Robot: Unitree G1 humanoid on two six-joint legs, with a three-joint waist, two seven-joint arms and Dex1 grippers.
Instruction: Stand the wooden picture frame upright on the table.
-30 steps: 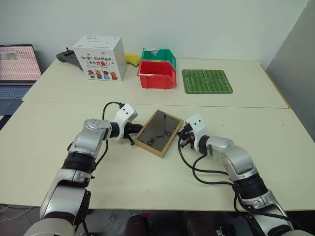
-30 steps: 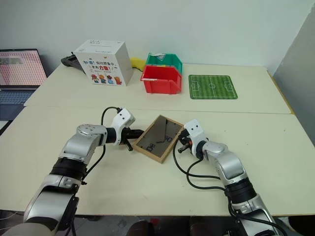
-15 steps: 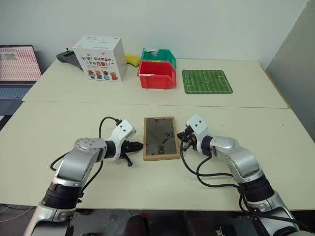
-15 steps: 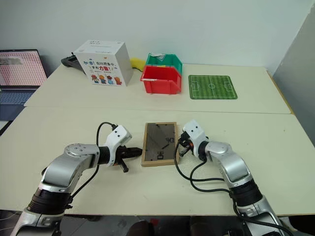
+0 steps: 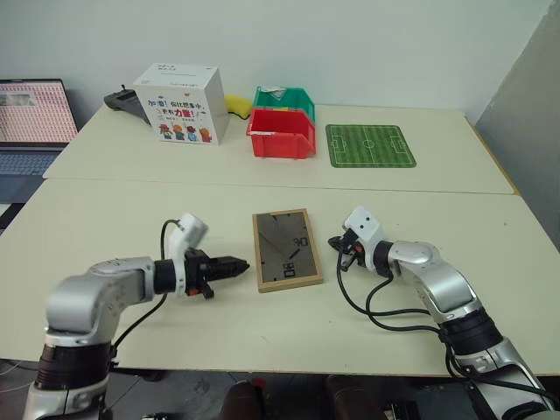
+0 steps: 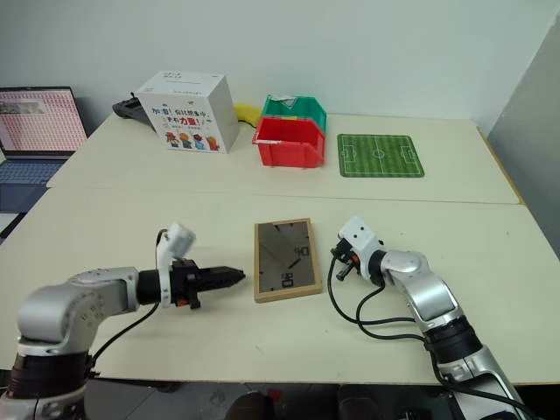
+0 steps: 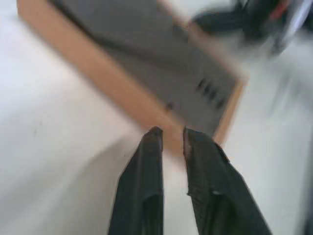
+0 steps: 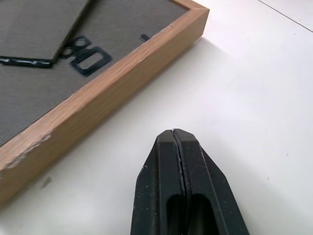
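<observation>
The robot's right gripper should rise from the frame's rim, open and swing the stand out before it stands the frame upright, since the easel stand lies folded against the frame's back (image 5: 284,262).
The wooden picture frame (image 5: 286,249) lies flat on the table (image 5: 122,219), dark grey back and folded easel stand facing up. My left gripper (image 5: 240,262) hovers just off the frame's left edge, pointing at it. The left wrist view shows its fingers (image 7: 149,161) a narrow gap apart with nothing between them, short of the frame's corner (image 7: 146,78). My right gripper (image 5: 336,244) is shut and empty, a little off the frame's right edge. In the right wrist view its closed fingertips (image 8: 173,147) sit beside the light-wood rim (image 8: 98,88).
At the back stand a white printed box (image 5: 182,103), a red bin (image 5: 280,133) with a green bin (image 5: 284,96) behind it, and a green soccer-field mat (image 5: 369,144). A laptop (image 5: 31,118) sits at far left. A seam (image 5: 420,189) divides the two tabletops.
The frame, held askew between both grippers a second ago, now lies flat and square. My left gripper drew back from its left edge and its fingers parted slightly. The right gripper shifted slightly right.
</observation>
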